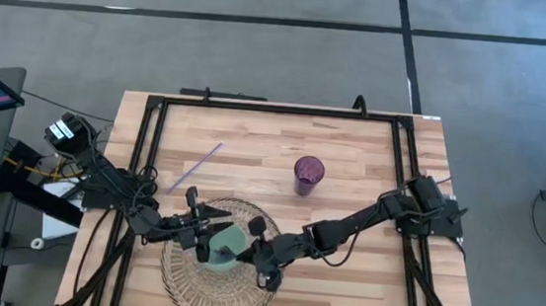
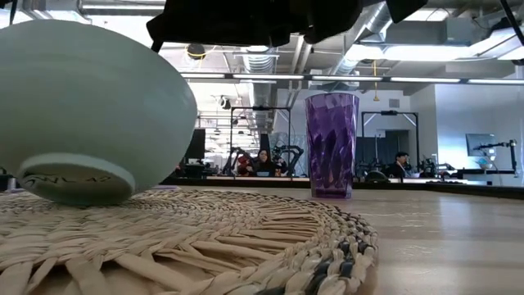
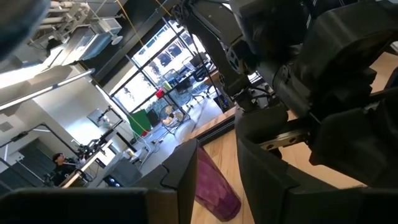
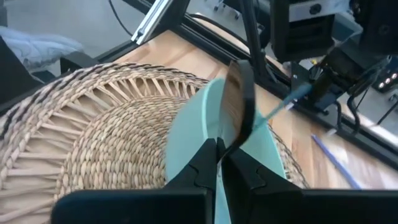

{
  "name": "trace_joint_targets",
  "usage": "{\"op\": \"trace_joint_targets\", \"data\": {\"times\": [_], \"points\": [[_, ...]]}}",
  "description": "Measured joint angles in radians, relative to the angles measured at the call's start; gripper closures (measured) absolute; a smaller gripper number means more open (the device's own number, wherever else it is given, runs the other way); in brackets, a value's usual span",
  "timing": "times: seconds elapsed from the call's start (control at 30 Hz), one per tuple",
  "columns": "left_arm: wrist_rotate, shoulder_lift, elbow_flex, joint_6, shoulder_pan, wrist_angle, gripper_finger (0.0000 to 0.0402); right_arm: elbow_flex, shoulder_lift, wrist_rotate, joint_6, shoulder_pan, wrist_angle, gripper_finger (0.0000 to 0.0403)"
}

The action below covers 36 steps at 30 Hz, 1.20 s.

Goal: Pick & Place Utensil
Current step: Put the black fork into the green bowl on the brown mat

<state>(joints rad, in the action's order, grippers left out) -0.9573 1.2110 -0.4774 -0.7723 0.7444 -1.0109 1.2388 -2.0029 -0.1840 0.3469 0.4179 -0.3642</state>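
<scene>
The bowl is tilted, with the near side of its foot ring (image 2: 78, 174) off the mat, while my right gripper holds the black fork's handle. My left gripper should hold the bowl's inside (image 1: 233, 238) steady before my right gripper opens.
A pale green bowl (image 1: 230, 240) (image 2: 82, 106) sits tilted on a round woven mat (image 1: 193, 275). In the low view its foot ring (image 2: 74, 179) faces the camera, low at the mat. My right gripper (image 1: 256, 251) (image 4: 221, 163) is at the bowl's right side, shut on the black fork's handle. My left gripper (image 1: 205, 229) is at the bowl's left side; in its wrist view the fingers (image 3: 180, 180) stand apart with nothing between them. A thin purple stick (image 1: 195, 166) lies flat on the wood beyond the mat. A purple cup (image 1: 309, 173) (image 2: 332, 143) stands upright. My right gripper pinches the black fork's handle at the bowl's right side. It comes in low from the table's right. The bowl is tipped up; whether its foot still touches the mat, I cannot tell.
The woven mat (image 2: 205, 238) (image 4: 93, 124) covers the near middle of the table. The cup (image 3: 214, 186) stands just beyond its far right edge. A black frame (image 1: 277, 109) borders the table. Bare wood lies to the right of the cup.
</scene>
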Motion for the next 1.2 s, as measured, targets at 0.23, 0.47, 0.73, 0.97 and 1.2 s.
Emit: {"op": "trace_joint_targets", "data": {"times": [0.23,0.47,0.73,0.97,1.2], "points": [[0.000,0.000,0.000,0.000,0.000,0.000,0.0286,0.000,0.000,0.007,-0.035,0.008,0.014,0.0364],[0.000,0.000,0.000,0.000,0.000,0.000,0.0286,0.000,0.000,0.006,-0.027,0.020,0.002,0.0326],[0.015,0.000,0.000,0.177,0.008,0.011,0.0288,0.000,0.000,0.005,-0.027,0.033,0.012,0.0321],[0.238,0.002,0.000,0.685,0.038,0.377,0.0329,0.000,0.000,0.003,-0.026,0.034,0.019,0.0321],[0.378,0.053,0.000,0.857,0.068,0.409,0.0395,0.000,0.000,0.003,-0.026,0.034,0.020,0.0321]]}}
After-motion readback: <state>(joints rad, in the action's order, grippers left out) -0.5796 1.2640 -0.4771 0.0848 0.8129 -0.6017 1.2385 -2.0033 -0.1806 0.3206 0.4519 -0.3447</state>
